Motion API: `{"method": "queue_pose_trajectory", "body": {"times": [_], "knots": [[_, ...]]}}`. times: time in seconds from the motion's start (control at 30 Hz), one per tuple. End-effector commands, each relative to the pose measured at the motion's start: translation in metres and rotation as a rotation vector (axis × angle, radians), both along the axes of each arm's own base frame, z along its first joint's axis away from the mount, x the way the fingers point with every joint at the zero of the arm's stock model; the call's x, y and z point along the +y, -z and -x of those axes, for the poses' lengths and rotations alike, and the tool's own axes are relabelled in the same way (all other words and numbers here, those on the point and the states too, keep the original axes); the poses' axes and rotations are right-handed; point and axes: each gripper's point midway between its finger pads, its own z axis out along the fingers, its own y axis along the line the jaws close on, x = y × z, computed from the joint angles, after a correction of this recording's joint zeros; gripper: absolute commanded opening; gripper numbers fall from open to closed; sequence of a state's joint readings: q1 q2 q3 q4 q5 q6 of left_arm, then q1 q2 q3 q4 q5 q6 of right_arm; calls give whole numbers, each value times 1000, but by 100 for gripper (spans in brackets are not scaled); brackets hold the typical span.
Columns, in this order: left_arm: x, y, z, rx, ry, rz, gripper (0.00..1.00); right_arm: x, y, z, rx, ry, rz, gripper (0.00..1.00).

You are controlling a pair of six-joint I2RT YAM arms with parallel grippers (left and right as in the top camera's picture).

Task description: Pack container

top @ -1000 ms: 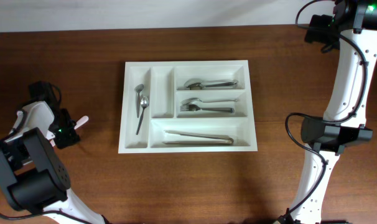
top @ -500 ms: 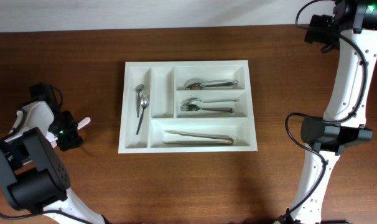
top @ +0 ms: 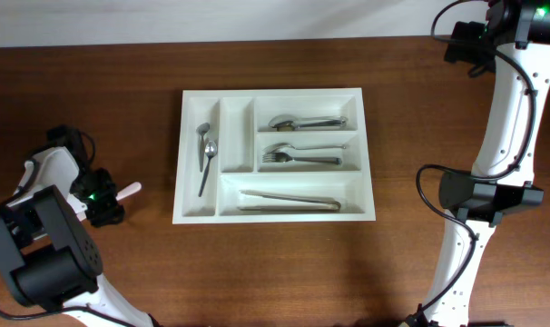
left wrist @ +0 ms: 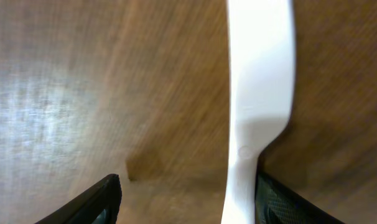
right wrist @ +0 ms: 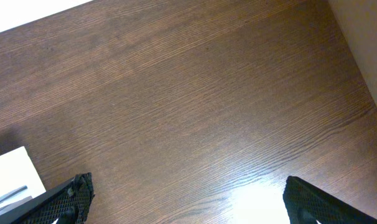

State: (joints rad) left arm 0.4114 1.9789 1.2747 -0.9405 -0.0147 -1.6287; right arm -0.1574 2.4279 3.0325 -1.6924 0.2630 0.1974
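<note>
The white plastic utensil point(left wrist: 246, 180) is off-centre in my left gripper, against one finger. Next, I open wider and center over the utensil's narrow handle point(left wrist: 239, 202) before I close.
The container point(top: 275, 93), a white cutlery tray, lies in the middle of the table. Metal spoons point(top: 205, 154) lie in its left narrow compartment. A spoon point(top: 307, 121), forks point(top: 300, 156) and long metal pieces point(top: 289, 201) fill its wide ones. Left of the tray, my left gripper point(top: 119, 194) is low over the wood. A white plastic utensil point(left wrist: 260, 74) pokes out of it toward the tray and rests against one finger point(left wrist: 282, 202). The other finger point(left wrist: 107, 199) stands far off, so my left gripper point(left wrist: 188, 199) is open. My right gripper point(right wrist: 185, 199) hangs open over bare wood at the far right.
The right arm's white links point(top: 506, 118) and base point(top: 484, 195) stand right of the tray. The left arm's base point(top: 39, 250) fills the front left corner. A corner of the tray point(right wrist: 11, 171) shows in the right wrist view. The table's back edge point(top: 257, 41) meets a pale wall.
My left gripper has slid toward the front edge and a little right, and the white utensil has moved along with it. The right arm and the tray's contents have not moved.
</note>
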Motion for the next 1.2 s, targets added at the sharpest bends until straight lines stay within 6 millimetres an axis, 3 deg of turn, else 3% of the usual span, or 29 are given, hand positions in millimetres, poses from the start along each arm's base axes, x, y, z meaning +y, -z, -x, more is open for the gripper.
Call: {"method": "queue_pose_trajectory", "body": {"times": [0.0,0.1,0.17,0.27,0.37,0.43,0.53,1.07,1.17], "knots": [[-11,21,29,132,-14,42,71,1,-24,7,-49,-5,10,99],[-9,20,35,157,-11,32,72,1,-24,7,-49,-5,10,99],[-7,20,36,164,-8,19,83,1,-24,7,-49,-5,10,99],[-1,20,39,180,-2,-19,84,1,-24,7,-49,-5,10,99],[7,19,42,199,6,-63,71,1,-24,7,-49,-5,10,99],[11,18,43,208,10,-89,55,1,-24,7,-49,-5,10,99],[17,17,45,222,15,-122,42,1,-24,7,-49,-5,10,99],[25,15,47,236,21,-164,41,1,-24,7,-49,-5,10,99],[25,15,46,231,21,-166,36,1,-24,7,-49,-5,10,99]]}}
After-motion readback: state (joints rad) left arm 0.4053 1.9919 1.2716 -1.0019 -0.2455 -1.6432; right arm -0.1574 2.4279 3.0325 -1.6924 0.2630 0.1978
